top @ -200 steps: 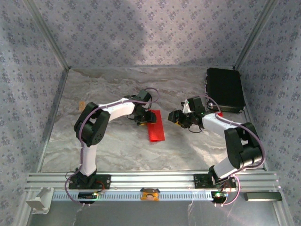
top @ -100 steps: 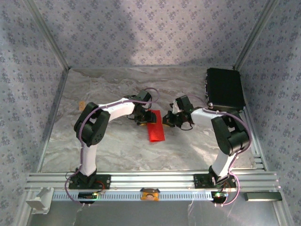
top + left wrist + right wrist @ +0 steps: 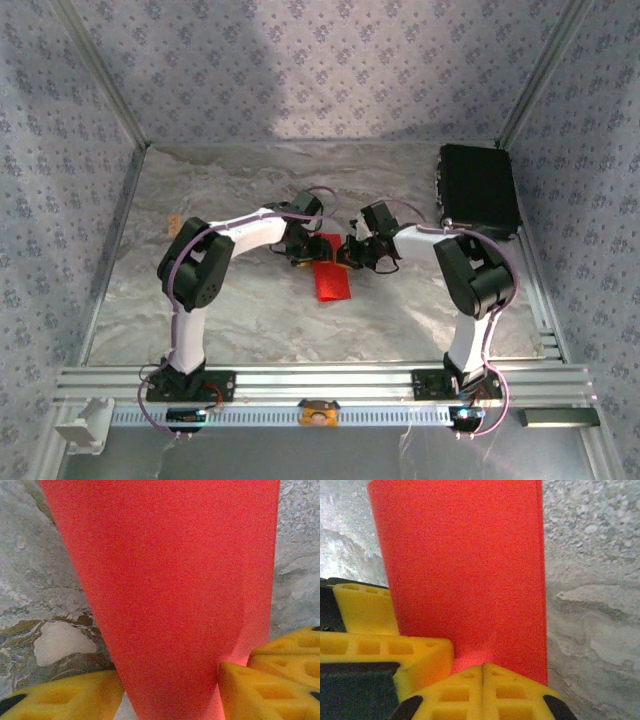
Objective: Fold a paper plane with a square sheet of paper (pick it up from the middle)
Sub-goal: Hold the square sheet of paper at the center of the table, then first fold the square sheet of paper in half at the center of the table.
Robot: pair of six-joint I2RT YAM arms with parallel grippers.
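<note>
The paper's near end [image 3: 334, 296] will bow open when I press the fold's far end with my left gripper, since the paper's folded side [image 3: 90, 585] looks softly rounded.
The square sheet of paper [image 3: 333, 277] lies folded into a long red strip on the marbled table. Its upper layer tapers in the left wrist view [image 3: 165, 580]. My left gripper [image 3: 305, 252] stands open at the strip's far end. One of its yellow fingers [image 3: 55, 695] is beside the paper, and the other is on top of it. My right gripper [image 3: 347, 256] is shut. Its two tips [image 3: 483, 672] are pressed together and sit on top of the paper's edge [image 3: 465, 565], right beside one of the left gripper's fingers [image 3: 380, 630].
A black box [image 3: 478, 190] sits at the back right of the table. A small tan scrap [image 3: 173, 222] lies near the left wall. Patterned walls close in the table [image 3: 250, 310] on three sides.
My right arm has swung left from near the black box to the paper, and its jaws have gone from open to shut. The left arm and the paper have stayed still.
</note>
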